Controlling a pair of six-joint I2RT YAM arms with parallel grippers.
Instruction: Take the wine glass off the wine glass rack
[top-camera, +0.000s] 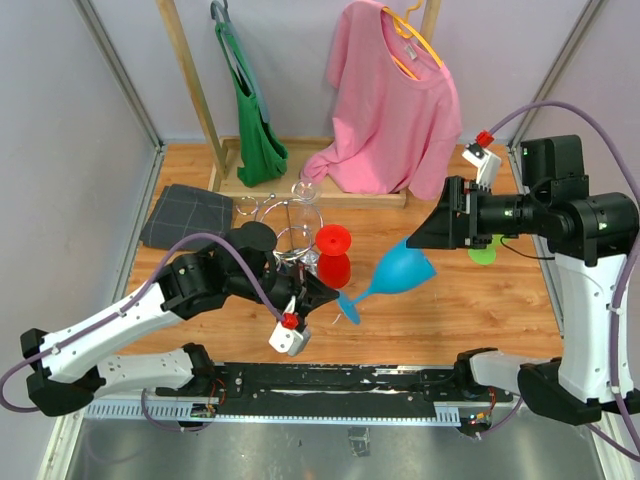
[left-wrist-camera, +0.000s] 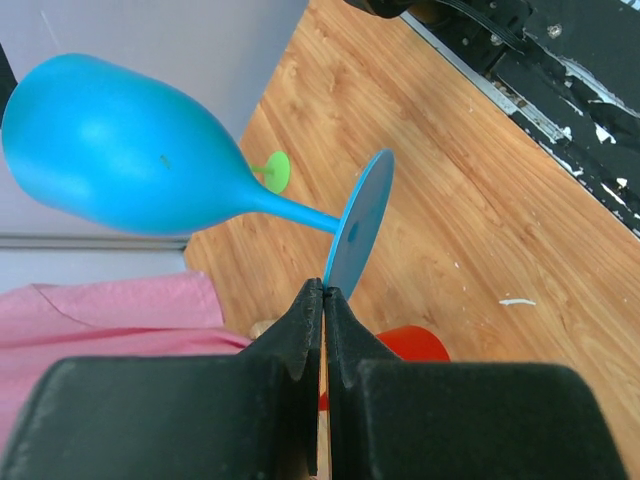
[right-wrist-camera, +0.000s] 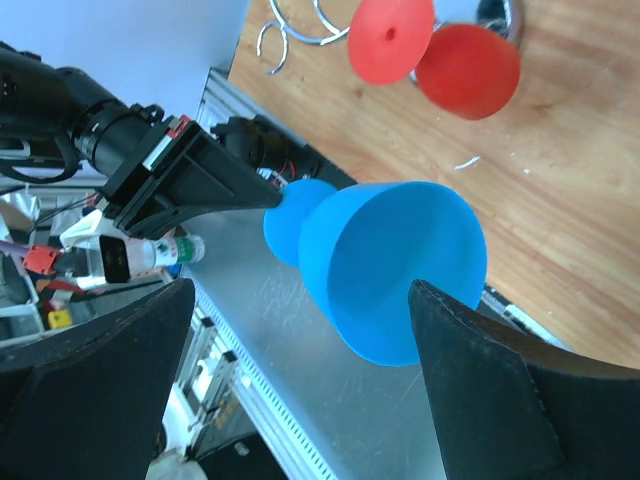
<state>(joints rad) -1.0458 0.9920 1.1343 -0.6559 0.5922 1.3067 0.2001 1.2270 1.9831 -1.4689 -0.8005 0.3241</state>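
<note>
My left gripper is pinching the blue wine glass's foot (top-camera: 349, 308), so my right gripper should take hold of its bowl (top-camera: 403, 271) and stand the blue wine glass next to the green object.
A blue wine glass (top-camera: 400, 272) is held in the air, tilted, right of the chrome wine glass rack (top-camera: 283, 218). My left gripper (top-camera: 335, 298) is shut on the rim of its flat foot (left-wrist-camera: 360, 230), with the bowl (left-wrist-camera: 120, 150) pointing away. My right gripper (top-camera: 425, 238) is open, and its fingers (right-wrist-camera: 480, 380) stand on either side of the bowl's mouth (right-wrist-camera: 400, 265) without touching it. A red wine glass (top-camera: 333, 255) sits by the rack's post; I cannot tell whether it hangs there.
A pink shirt (top-camera: 395, 100) and a green tank top (top-camera: 255, 120) hang on a wooden stand at the back. A grey folded cloth (top-camera: 190, 215) lies at the left. A small green object (top-camera: 483, 255) lies under the right arm.
</note>
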